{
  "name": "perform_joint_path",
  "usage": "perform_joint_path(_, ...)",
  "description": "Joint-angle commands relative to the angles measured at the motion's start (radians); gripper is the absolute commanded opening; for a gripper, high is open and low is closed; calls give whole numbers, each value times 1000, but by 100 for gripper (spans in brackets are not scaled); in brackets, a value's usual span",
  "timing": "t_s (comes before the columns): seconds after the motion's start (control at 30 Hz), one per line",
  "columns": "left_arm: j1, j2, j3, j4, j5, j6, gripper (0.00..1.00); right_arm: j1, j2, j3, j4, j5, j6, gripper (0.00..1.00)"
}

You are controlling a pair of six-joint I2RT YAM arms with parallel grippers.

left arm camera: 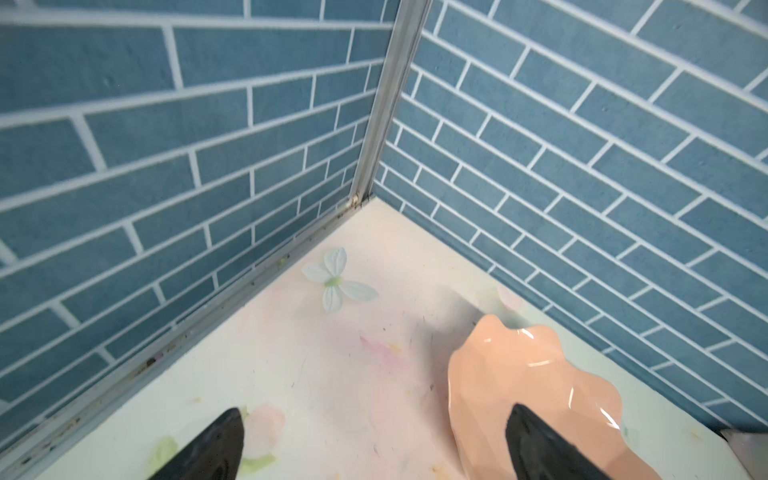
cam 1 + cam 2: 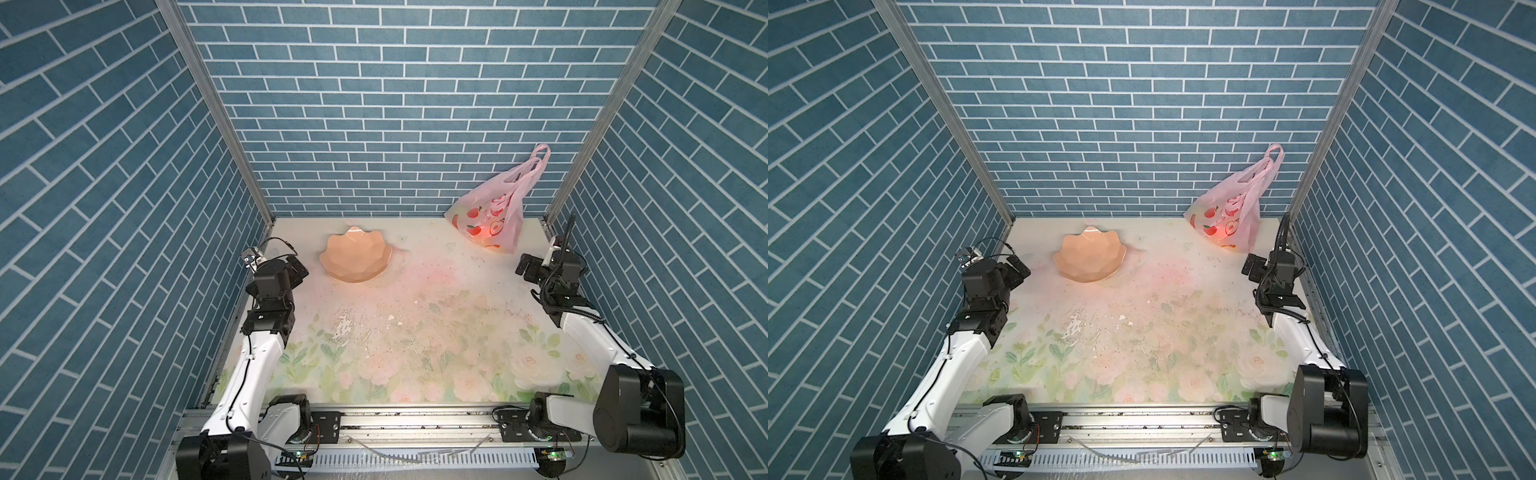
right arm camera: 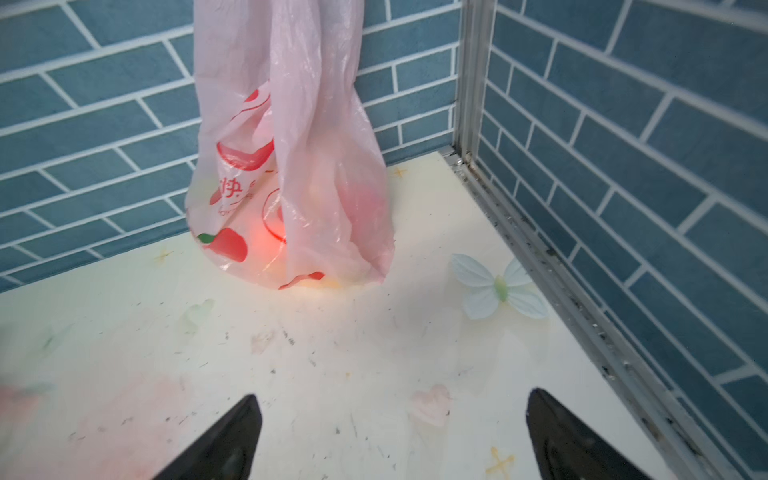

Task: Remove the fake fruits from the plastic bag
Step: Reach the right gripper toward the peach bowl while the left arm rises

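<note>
The bowl [image 2: 357, 256] is next to my left gripper and far from the plastic bag, so I should first use my right gripper to pull the bowl closer by its bag-side rim [image 2: 389, 258].
The plastic bag [image 2: 494, 212] [image 2: 1229, 216] stands in the far right corner against the back wall, pale pink with red fruit prints and its two handles pointing up. In the right wrist view the bag [image 3: 291, 166] is bunched shut, and a reddish glow shows through its lower part. The fake fruits are hidden inside it. My right gripper [image 2: 523, 268] [image 2: 1250, 268] [image 3: 393, 395] is open and empty, low over the table a short way in front of the bag. At the left side my left gripper [image 2: 301, 270] [image 2: 1017, 268] [image 1: 376, 411] is open and empty, beside the bowl.
A peach-pink scalloped bowl [image 2: 356, 257] [image 2: 1090, 257] [image 1: 532, 374] sits empty at the back left, next to one left finger. Blue brick walls close in the back and both sides. A metal rail [image 2: 415, 419] runs along the table's front edge.
</note>
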Motion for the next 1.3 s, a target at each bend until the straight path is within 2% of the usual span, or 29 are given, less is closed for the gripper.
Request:
perform_joint_path(0.0, 2, -8, 112, -205, 148, -39, 99, -2, 19, 47, -175, -261, 97, 99)
perform_joint_path(0.1, 0, 3, 190, -264, 272, -6, 99, 22, 13, 34, -125, -381, 170, 99)
perform_joint_path(0.17, -1, 3, 235, -306, 328, 13, 99, 73, 4, 41, -135, -360, 189, 99)
perform_joint_path(0.23, -1, -2, 292, -369, 359, 56, 99, 150, 5, 74, -187, -289, 182, 99)
perform_joint_path(0.3, -1, -7, 343, -432, 364, 105, 99, 232, 23, 98, -203, -240, 185, 99)
perform_joint_path(0.4, -1, -12, 390, -505, 348, 168, 99, 327, 83, 135, -193, -191, 235, 89)
perform_joint_path(0.57, -1, -47, 294, -445, 351, 161, 99, 477, 257, 233, -153, -128, 334, 78)
perform_joint_path(0.73, -1, -25, 310, -496, 346, 179, 99, 609, 471, 377, -94, -85, 436, 73)
perform_joint_path(0.93, -1, -54, 291, -497, 370, 177, 99, 698, 702, 607, -43, -134, 523, 69)
perform_joint_path(1.27, -1, -62, 290, -501, 383, 175, 99, 725, 929, 866, -62, -186, 600, 69)
